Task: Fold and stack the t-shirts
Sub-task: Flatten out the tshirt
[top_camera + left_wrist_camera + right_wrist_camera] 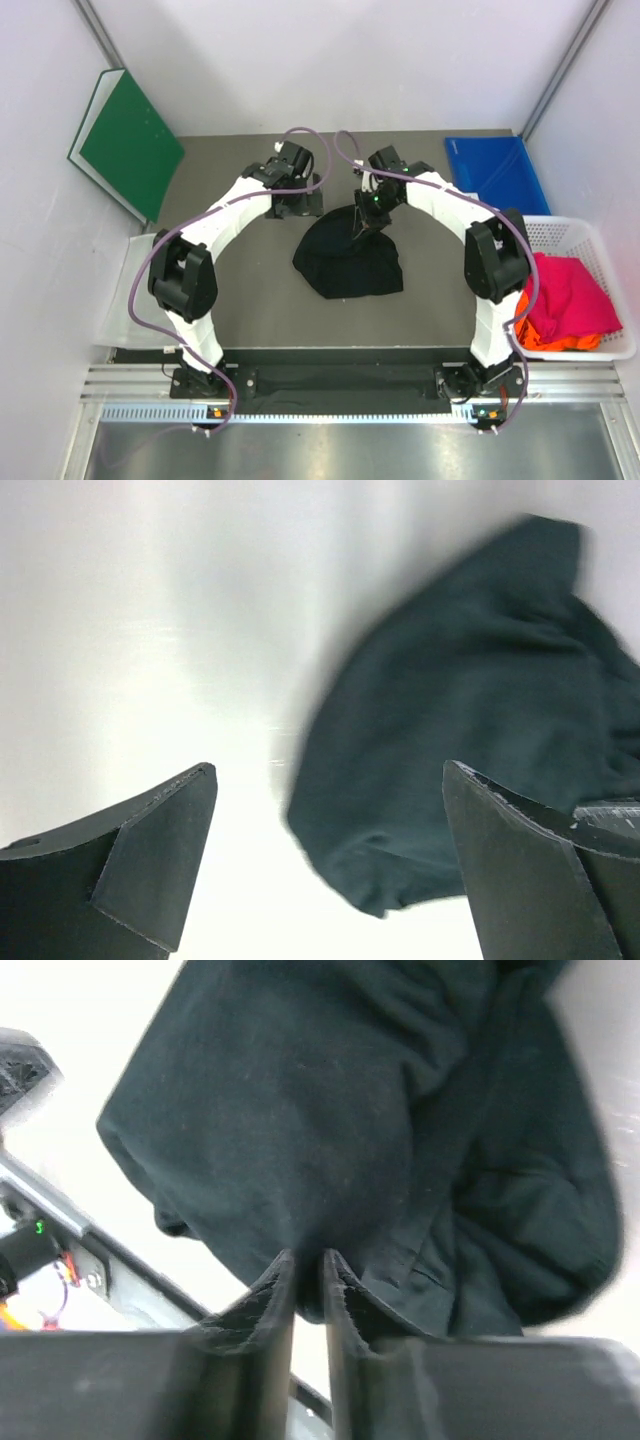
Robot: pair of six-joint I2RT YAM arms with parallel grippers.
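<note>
The black t-shirt lies bunched point(345, 262) beneath the robot's right gripper, so the left gripper needs to grip the t-shirt's far edge point(333, 216) and pull it out wide before folding.
A black t-shirt point(350, 260) lies bunched on the grey table in the middle of the top view. My right gripper point(362, 232) is shut on its far edge and pulls the cloth up into a peak; the right wrist view shows the black t-shirt point(300, 1130) pinched between the closed fingers point(280, 1290). My left gripper point(297, 205) hovers just left of the shirt's far edge, open and empty; in the left wrist view the black t-shirt point(470, 750) lies beyond my open fingers point(160, 840). A magenta t-shirt point(572, 295) and an orange t-shirt point(545, 338) lie in the basket.
A white lattice basket point(570, 235) stands at the right edge. A blue folder point(495, 170) lies at the far right. A green board point(130, 145) leans against the left wall. A clear tray point(120, 300) sits at the left.
</note>
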